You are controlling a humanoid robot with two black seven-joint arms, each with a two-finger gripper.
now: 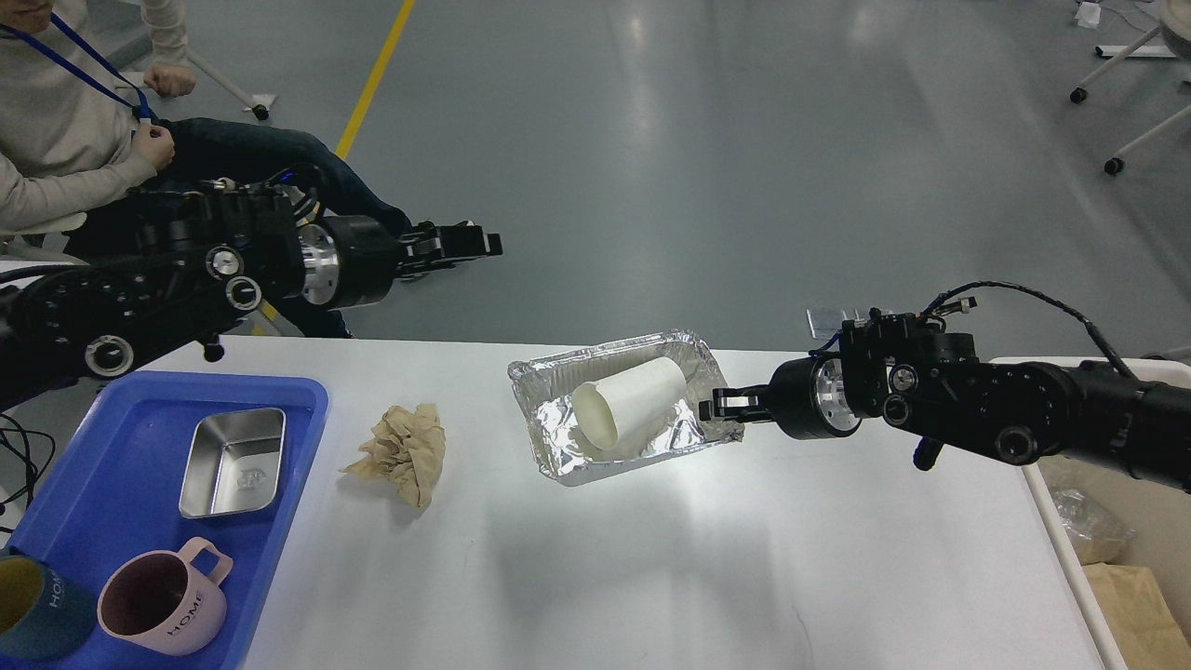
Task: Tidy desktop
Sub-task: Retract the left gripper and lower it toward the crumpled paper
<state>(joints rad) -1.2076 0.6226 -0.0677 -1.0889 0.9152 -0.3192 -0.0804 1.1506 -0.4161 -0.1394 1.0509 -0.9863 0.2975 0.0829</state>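
Observation:
My gripper will lift the crumpled brown paper (407, 454) as a wad. Deep creases (410, 434) gather the paper into a heap, so it will stay wadded instead of falling open.
The white desktop (651, 577) fills the lower view. A crumpled foil tray (558, 437) is at its far middle, with a white paper cup (628, 405) lying on its side inside, mouth toward me. My right gripper (721, 406) is shut on the foil tray's right rim and seems to hold it slightly off the desktop. My left gripper (479, 247) is open and empty, high and far left, beyond the desktop's far edge. A crumpled brown paper wad (400, 451) lies on the desktop left of the foil tray.
A blue tray (93, 465) at the left holds a steel box (233, 462), a pink mug (163, 600) and a teal mug (28, 609). A cream bin (1130, 530) with bags stands off the right edge. A person (74, 140) sits at the far left.

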